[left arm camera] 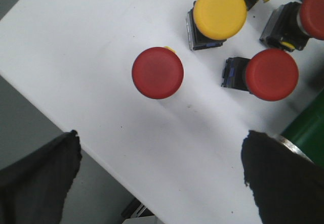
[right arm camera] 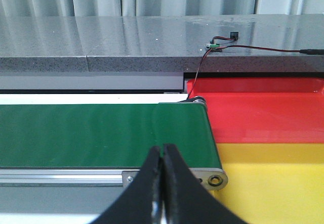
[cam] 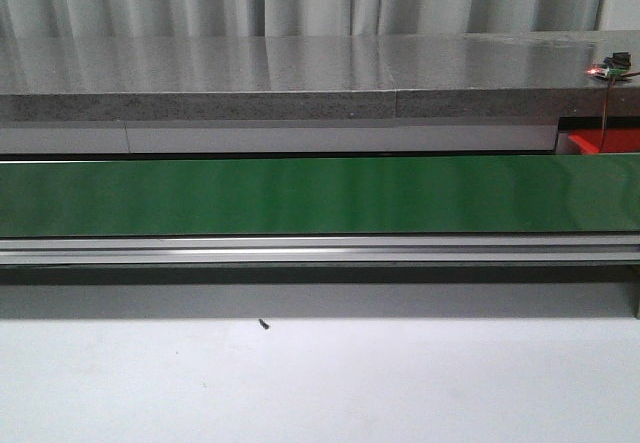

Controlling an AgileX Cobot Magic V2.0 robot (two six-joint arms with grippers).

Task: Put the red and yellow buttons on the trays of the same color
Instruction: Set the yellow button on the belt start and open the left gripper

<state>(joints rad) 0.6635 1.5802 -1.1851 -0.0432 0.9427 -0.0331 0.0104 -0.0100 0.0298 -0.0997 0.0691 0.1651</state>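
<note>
The long green belt (cam: 320, 195) runs toward the red tray, so the red button (left arm camera: 157, 73) will ride along upright once I put it down there.
In the left wrist view several push buttons lie on a white table (left arm camera: 91, 42). One red button (left arm camera: 157, 73) stands upright and nearest. A yellow button (left arm camera: 220, 12) and another red button (left arm camera: 271, 75) lie beyond it, and a third red one (left arm camera: 313, 6) sits at the frame edge. My left gripper (left arm camera: 161, 153) is open and empty above the table, short of the nearest red button. My right gripper (right arm camera: 163, 150) is shut and empty, in front of the belt's end. A red tray (right arm camera: 263, 113) and a yellow tray (right arm camera: 273, 183) sit side by side past that end. The red tray's corner (cam: 605, 143) shows in the front view.
A long green belt (cam: 300, 195) with an aluminium frame runs across the scene, and it shows in the right wrist view (right arm camera: 101, 133) too. A grey stone ledge (cam: 300, 78) lies behind it. A small sensor with wires (right arm camera: 217, 44) lies on the stone ledge. The table's edge (left arm camera: 101, 158) is under my left gripper.
</note>
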